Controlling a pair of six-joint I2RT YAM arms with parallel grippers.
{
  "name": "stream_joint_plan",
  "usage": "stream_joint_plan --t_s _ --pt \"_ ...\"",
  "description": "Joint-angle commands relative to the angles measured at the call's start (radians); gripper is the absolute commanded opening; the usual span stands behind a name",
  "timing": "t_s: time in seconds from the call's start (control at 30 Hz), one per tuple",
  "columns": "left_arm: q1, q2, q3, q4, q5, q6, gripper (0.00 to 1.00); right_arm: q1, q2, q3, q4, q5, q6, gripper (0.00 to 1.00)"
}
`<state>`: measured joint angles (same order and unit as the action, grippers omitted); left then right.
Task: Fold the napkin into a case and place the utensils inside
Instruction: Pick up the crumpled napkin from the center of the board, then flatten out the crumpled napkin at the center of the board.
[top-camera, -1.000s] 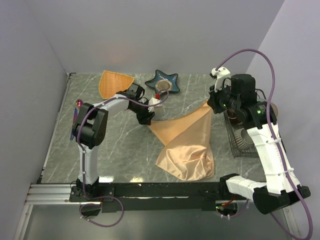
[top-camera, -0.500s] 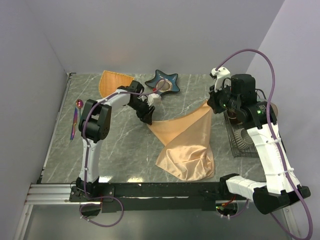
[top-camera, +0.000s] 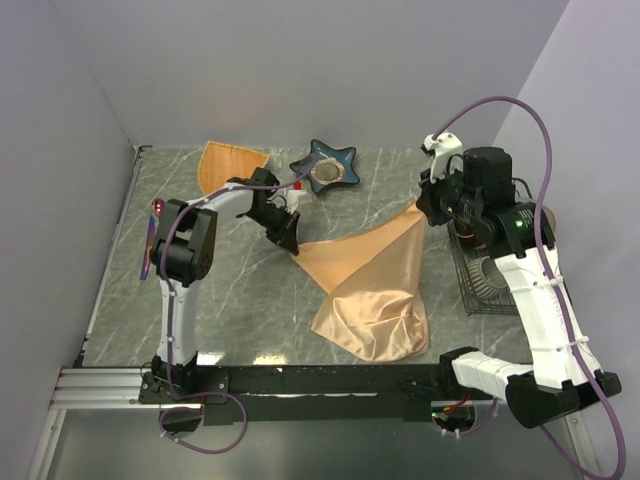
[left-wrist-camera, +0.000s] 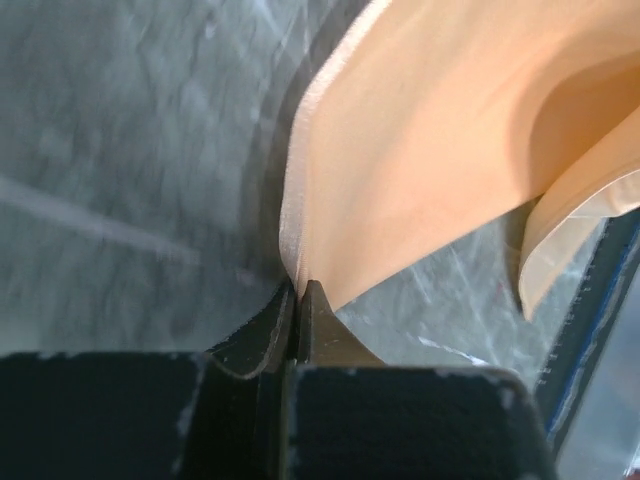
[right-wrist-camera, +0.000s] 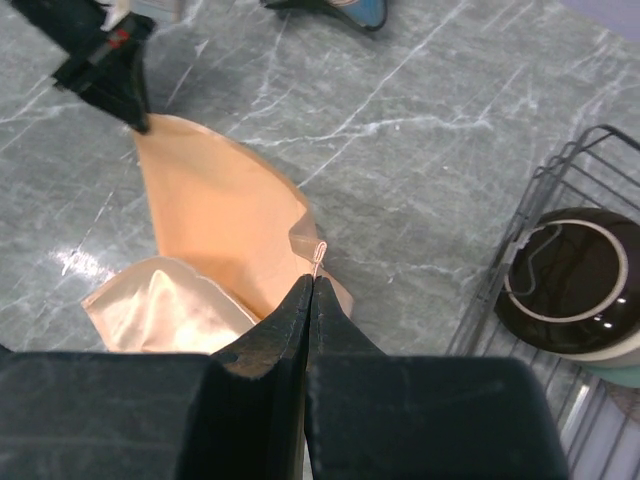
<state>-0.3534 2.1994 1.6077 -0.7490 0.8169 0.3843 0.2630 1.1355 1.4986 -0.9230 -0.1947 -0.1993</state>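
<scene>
I should raise my left gripper together with my right gripper, stretch that edge (top-camera: 360, 237) tight and lay the napkin flat, as the napkin lies bunched (top-camera: 378, 325) below its slack upper edge.
The peach-orange satin napkin (top-camera: 372, 285) lies crumpled mid-table, stretched between both arms. My left gripper (top-camera: 294, 244) is shut on the cloth's left corner (left-wrist-camera: 300, 262), low over the marble. Its tip also shows in the right wrist view, left gripper (right-wrist-camera: 143, 124). My right gripper (top-camera: 421, 212) is shut on the upper right corner (right-wrist-camera: 319, 250) and holds it raised above the table. The napkin (right-wrist-camera: 215, 215) sags below into a glossy bunched fold. The utensils (top-camera: 148, 248) lie by the left wall, with the spoon's round bowl (top-camera: 157, 206) at their far end.
An orange fan-shaped dish (top-camera: 228, 164) and a blue star-shaped dish (top-camera: 325, 166) sit at the back. A wire rack (top-camera: 478, 290) holding dark bowls (right-wrist-camera: 565, 292) stands at the right edge, close to the right arm. Walls bound the table on the left and at the back.
The left gripper's jaws have closed on the napkin's left corner, and its wrist has turned and shifted slightly left. The right arm and its raised corner have not moved.
</scene>
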Motion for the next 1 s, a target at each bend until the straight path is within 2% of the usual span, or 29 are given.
stream_joint_plan --t_s 0.0,0.13,0.27,0.4,0.57,0.7,0.83,0.97 --pt "0.019 -0.289 -0.032 0.089 -0.074 -0.14 0.01 -0.004 -0.029 0.1 0.027 0.07 -0.014 0.0" --pt "0.053 -0.473 0.042 0.054 -0.237 -0.231 0.01 -0.004 -0.026 0.215 0.05 0.162 -0.048 0.0" --pt "0.103 -0.648 0.148 -0.032 -0.338 -0.294 0.01 -0.005 -0.049 0.252 0.195 0.238 -0.057 0.0" --pt "0.103 -0.822 0.182 -0.052 -0.458 -0.306 0.01 -0.005 -0.072 0.276 0.314 0.262 -0.071 0.0" --pt "0.103 -1.006 0.238 -0.131 -0.568 -0.314 0.01 -0.005 -0.149 0.24 0.346 0.198 -0.095 0.0" --pt "0.105 -1.15 0.221 -0.2 -0.599 -0.298 0.01 -0.005 -0.264 0.164 0.343 0.059 -0.109 0.0" --pt "0.113 -1.312 0.138 -0.233 -0.579 -0.252 0.01 -0.005 -0.347 0.158 0.291 -0.067 -0.083 0.0" --pt "0.114 -1.362 0.198 -0.323 -0.575 -0.246 0.01 -0.007 -0.404 0.164 0.207 -0.167 -0.04 0.0"
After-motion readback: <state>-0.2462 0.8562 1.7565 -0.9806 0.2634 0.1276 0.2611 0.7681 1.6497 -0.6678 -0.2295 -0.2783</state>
